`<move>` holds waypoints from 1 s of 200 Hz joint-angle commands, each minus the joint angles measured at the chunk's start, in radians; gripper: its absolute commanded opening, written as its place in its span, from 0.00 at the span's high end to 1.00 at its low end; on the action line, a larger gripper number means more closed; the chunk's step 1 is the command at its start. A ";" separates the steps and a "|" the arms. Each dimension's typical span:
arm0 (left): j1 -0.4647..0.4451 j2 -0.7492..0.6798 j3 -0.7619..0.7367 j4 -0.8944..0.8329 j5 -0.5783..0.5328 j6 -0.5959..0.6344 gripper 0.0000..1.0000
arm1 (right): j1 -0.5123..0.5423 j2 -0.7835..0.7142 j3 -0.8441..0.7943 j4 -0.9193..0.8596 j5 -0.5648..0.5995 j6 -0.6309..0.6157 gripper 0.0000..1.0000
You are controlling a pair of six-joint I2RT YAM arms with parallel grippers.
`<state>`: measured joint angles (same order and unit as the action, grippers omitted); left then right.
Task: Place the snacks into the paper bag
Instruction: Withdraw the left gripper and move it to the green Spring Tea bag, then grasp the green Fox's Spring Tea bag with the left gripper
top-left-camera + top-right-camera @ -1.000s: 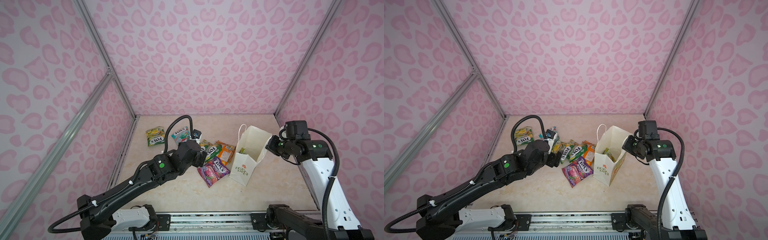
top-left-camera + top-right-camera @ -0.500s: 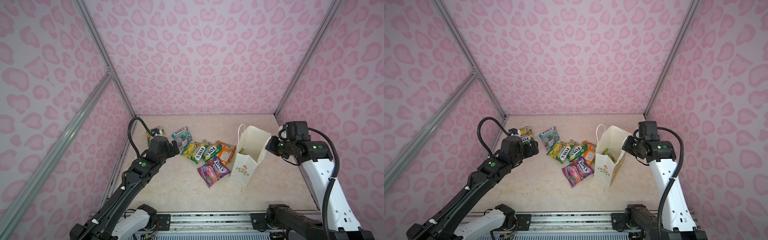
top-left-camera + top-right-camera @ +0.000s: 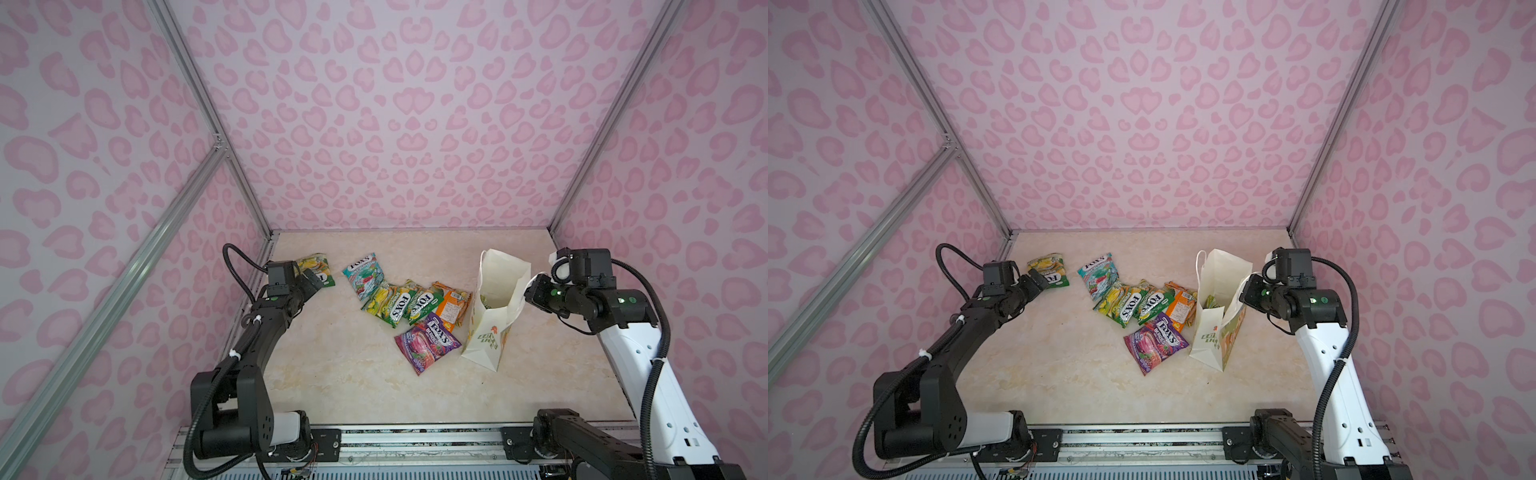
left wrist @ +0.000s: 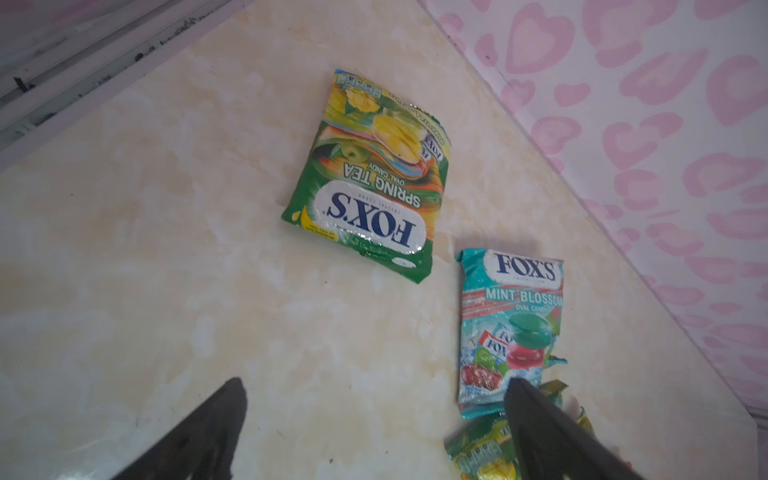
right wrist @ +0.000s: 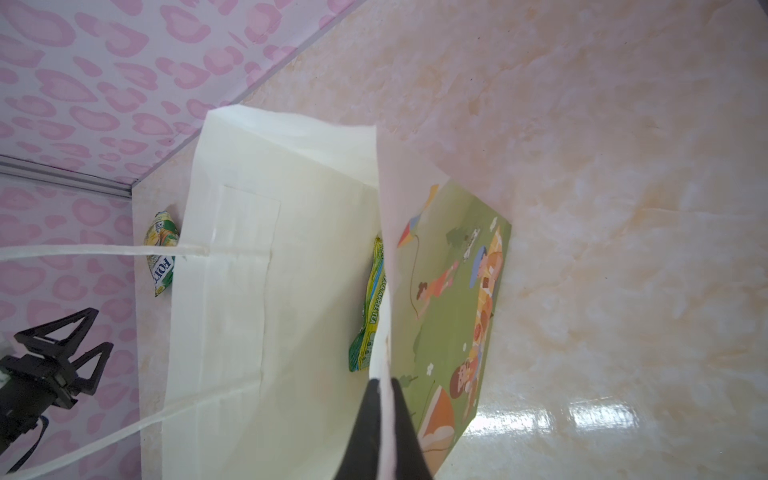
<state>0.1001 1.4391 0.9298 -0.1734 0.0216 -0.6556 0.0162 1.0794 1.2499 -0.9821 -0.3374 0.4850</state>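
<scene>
My left gripper should keep going down until its open fingers straddle that end (image 4: 360, 232), as the lone green-yellow snack's near end (image 4: 365, 222) faces them, clear of the teal snack.
The white paper bag (image 3: 485, 340) stands upright at the right, and my right gripper (image 5: 384, 382) is shut on its near rim, holding the mouth open. One green snack (image 5: 369, 316) lies inside. On the table a green-yellow snack (image 4: 374, 174) lies alone at the far left. A teal snack (image 4: 511, 320) is beside it. Two green-yellow snacks (image 3: 392, 303), an orange snack (image 3: 451, 305) and a purple snack (image 3: 426, 343) are heaped by the bag. My left gripper (image 4: 374, 384) hangs open and empty, just short of the lone green-yellow snack (image 3: 1050, 270).
Pink heart-patterned walls (image 3: 395, 145) close in the back and both sides. The left wall and its metal post (image 3: 257, 216) stand close to my left gripper (image 3: 313, 282). A metal rail (image 3: 415, 440) runs along the front edge. The bag's white handle (image 5: 104, 250) sticks out at the left.
My left arm has swung from the middle heap of snacks to the far left, and its jaws have spread a little wider. The right gripper has moved slightly left, pushing the bag's rim in and narrowing its mouth.
</scene>
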 commanded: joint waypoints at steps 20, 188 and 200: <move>0.106 0.213 0.075 0.122 0.140 0.056 0.01 | -0.014 -0.009 -0.038 0.047 -0.062 -0.017 1.00; 0.168 0.563 0.262 0.165 0.386 -0.062 0.09 | -0.016 -0.019 -0.030 0.046 -0.097 -0.023 1.00; 0.168 0.578 0.279 0.142 0.385 -0.056 0.11 | -0.016 -0.019 -0.031 0.048 -0.099 -0.022 1.00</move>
<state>0.2695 1.9877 1.1862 0.0387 0.3805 -0.7048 -0.0017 1.0626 1.2198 -0.9413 -0.4232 0.4675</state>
